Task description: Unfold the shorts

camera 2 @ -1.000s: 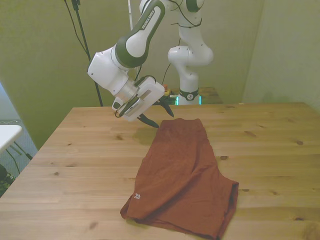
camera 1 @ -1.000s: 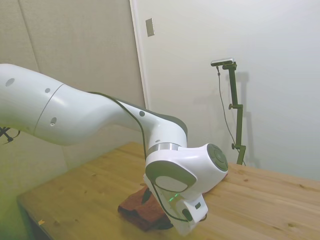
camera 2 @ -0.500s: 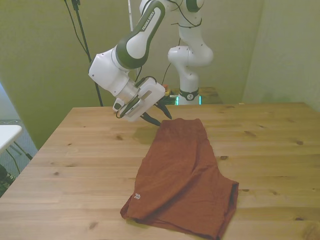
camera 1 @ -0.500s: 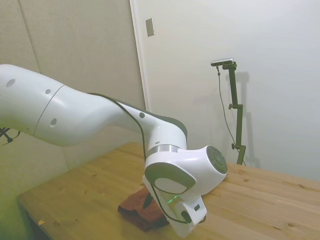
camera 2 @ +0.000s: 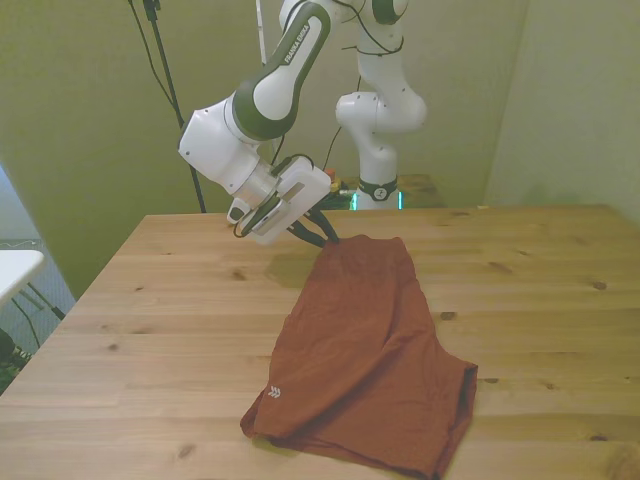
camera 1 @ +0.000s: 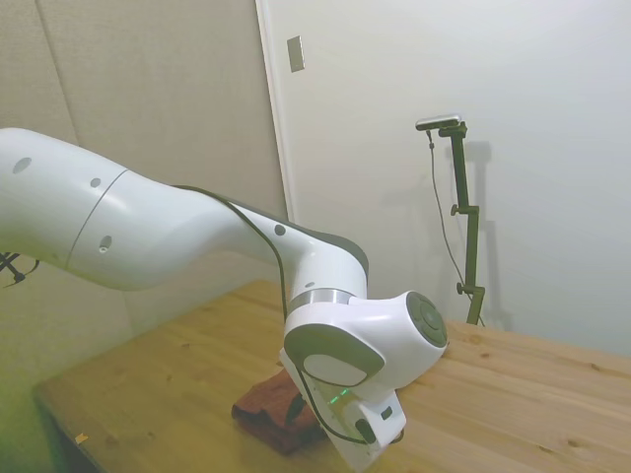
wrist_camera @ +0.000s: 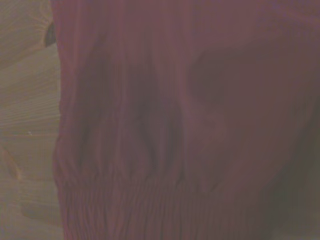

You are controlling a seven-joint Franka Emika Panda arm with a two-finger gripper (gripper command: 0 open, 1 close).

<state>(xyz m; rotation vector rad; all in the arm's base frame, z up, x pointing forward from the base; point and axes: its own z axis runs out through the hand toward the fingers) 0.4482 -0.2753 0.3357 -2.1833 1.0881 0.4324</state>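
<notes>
Soft creases (wrist_camera: 120,140) lead into the gathered waistband, so the shorts (camera 1: 266,414) will spread open limply and stay wrinkled when the robot's gripper pulls the raised corner of the shorts.
The rust-red shorts (camera 2: 365,345) lie folded on the wooden table (camera 2: 160,330), running from the far middle toward the near edge, with a small white logo near the near corner. My gripper (camera 2: 322,232) hangs tilted at the far corner of the shorts on the front view's left, its dark fingers (camera 2: 316,226) partly closed at the cloth edge. In the side view the shorts (camera 1: 268,418) show as a dark red patch under the arm's wrist, which hides most of the gripper. The wrist view is filled by the shorts (wrist_camera: 170,115) and their gathered waistband (wrist_camera: 150,210).
Bare wood stretches on both sides of the shorts. The table's edge on the front view's left (camera 2: 60,320) is well away from the gripper.
The gripper has moved only slightly, staying at the far corner of the shorts. The shorts have not moved.
</notes>
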